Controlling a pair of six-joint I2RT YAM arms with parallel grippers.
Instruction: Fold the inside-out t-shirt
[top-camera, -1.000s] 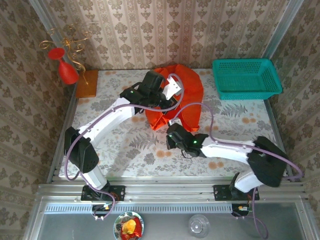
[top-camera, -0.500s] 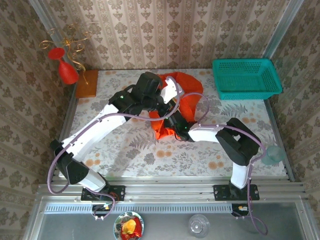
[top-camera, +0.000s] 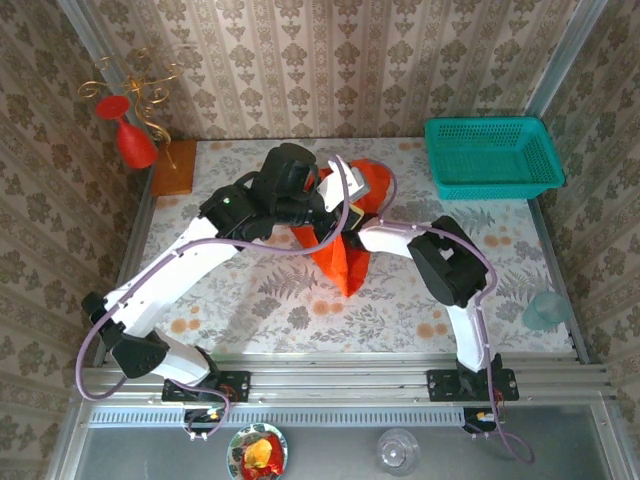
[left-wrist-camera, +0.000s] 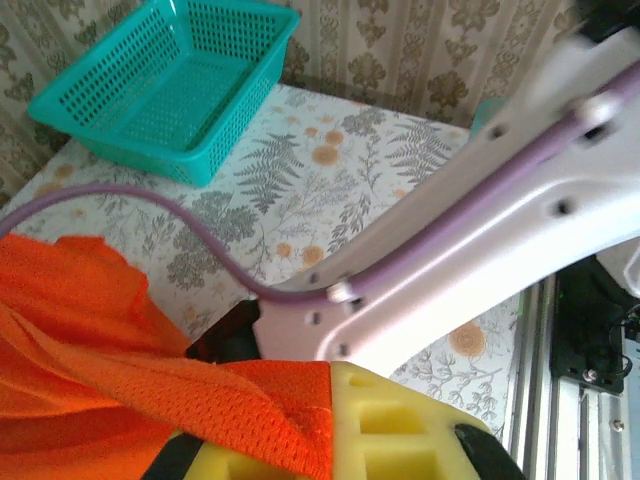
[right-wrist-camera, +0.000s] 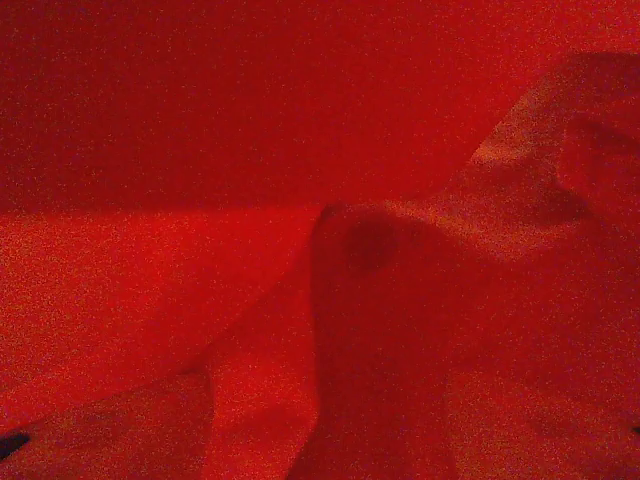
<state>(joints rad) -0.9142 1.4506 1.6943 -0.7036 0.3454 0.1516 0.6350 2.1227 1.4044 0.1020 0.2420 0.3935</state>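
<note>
Loose folds of red-orange cloth (right-wrist-camera: 325, 215) are all around my right gripper and my left gripper holds the cloth too, so I expect the inside-out t-shirt (top-camera: 346, 264) to stretch out long between my grippers when my right gripper grips it and pulls.
The inside-out t-shirt (top-camera: 342, 262) is a bright orange bunch lifted off the table's middle, its lower end hanging toward the near side. My left gripper (top-camera: 328, 222) is over it and shut on a fold of the cloth. The left wrist view shows the orange mesh (left-wrist-camera: 90, 330) pinched between the yellow fingers (left-wrist-camera: 400, 420), the left gripper (left-wrist-camera: 325, 445) at the bottom edge. The white right arm (top-camera: 400, 238) reaches in from the right, and its end is hidden under the cloth and the left wrist. Red-orange cloth (right-wrist-camera: 320, 240) lies right against the right wrist camera.
A teal basket (top-camera: 492, 157) stands at the back right, also seen as the basket (left-wrist-camera: 165, 85) in the left wrist view. A red goblet ornament (top-camera: 130, 135) and a wooden block (top-camera: 172, 168) sit at the back left. The right arm's link (left-wrist-camera: 480, 200) crosses close to the left gripper.
The right arm reached farther back to the centre, its end going under the shirt. The left gripper drew the shirt up and nearer, bunching it.
</note>
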